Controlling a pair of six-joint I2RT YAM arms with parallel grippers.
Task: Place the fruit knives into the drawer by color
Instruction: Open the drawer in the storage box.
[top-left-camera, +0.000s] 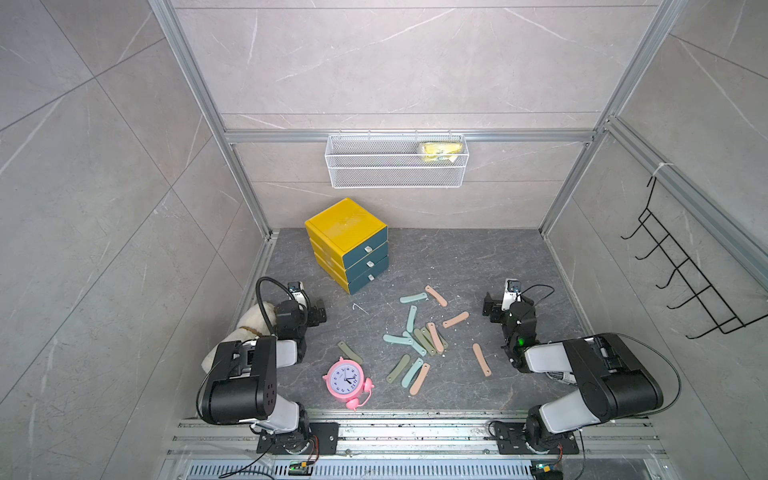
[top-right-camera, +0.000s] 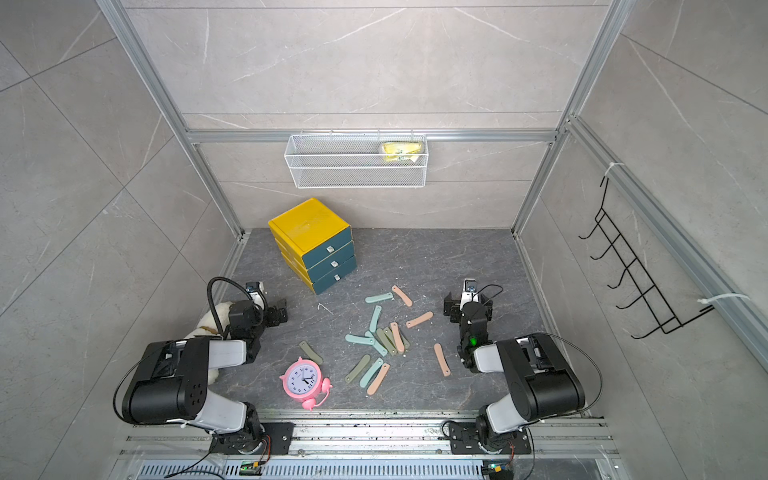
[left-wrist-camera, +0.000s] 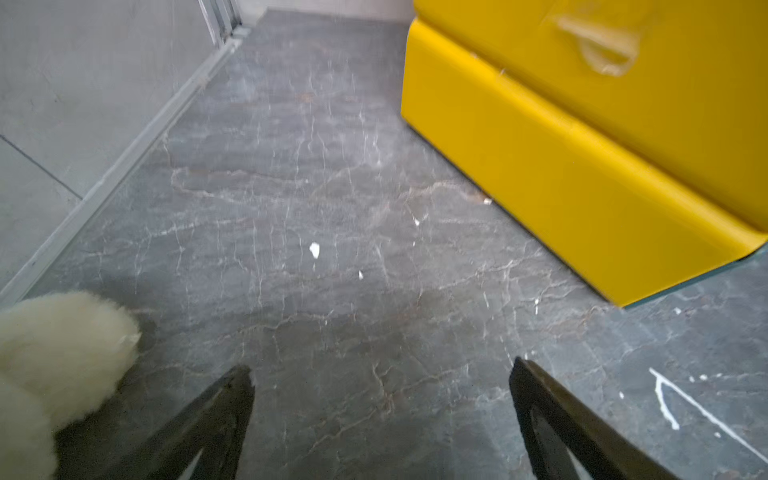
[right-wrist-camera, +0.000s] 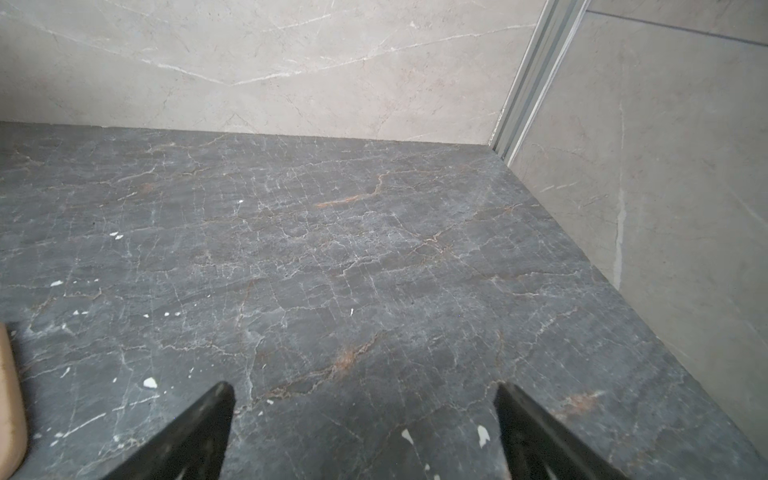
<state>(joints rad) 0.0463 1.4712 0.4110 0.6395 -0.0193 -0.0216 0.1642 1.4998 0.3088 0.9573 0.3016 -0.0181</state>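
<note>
The top teal drawer (top-left-camera: 357, 251) is shut, so my left gripper should steady the unit's yellow side while my right gripper pulls the drawer's handle (top-left-camera: 368, 249) before taking any knife.
Several fruit knives lie scattered mid-table in both top views: teal ones (top-left-camera: 413, 297), salmon-pink ones (top-left-camera: 481, 359) and olive-green ones (top-left-camera: 350, 351), some heaped together (top-right-camera: 388, 338). The yellow drawer unit (top-left-camera: 347, 226) stands at the back left, its three teal drawers (top-left-camera: 365, 249) all shut. My left gripper (top-left-camera: 318, 313) hovers open just in front of the unit, whose yellow side (left-wrist-camera: 582, 166) shows at the upper right of the left wrist view past my empty left gripper (left-wrist-camera: 381, 370). Right of the knives, my right gripper (top-left-camera: 494, 305) is open and empty (right-wrist-camera: 363, 388); a pink knife's end (right-wrist-camera: 8, 395) shows at the frame edge.
A pink alarm clock (top-left-camera: 347, 380) stands near the front, beside an olive knife. A white plush toy (top-left-camera: 253, 320) lies by the left arm (left-wrist-camera: 62, 345). A wire basket (top-left-camera: 397, 178) hangs on the back wall, a black hook rack (top-left-camera: 685, 282) on the right wall.
</note>
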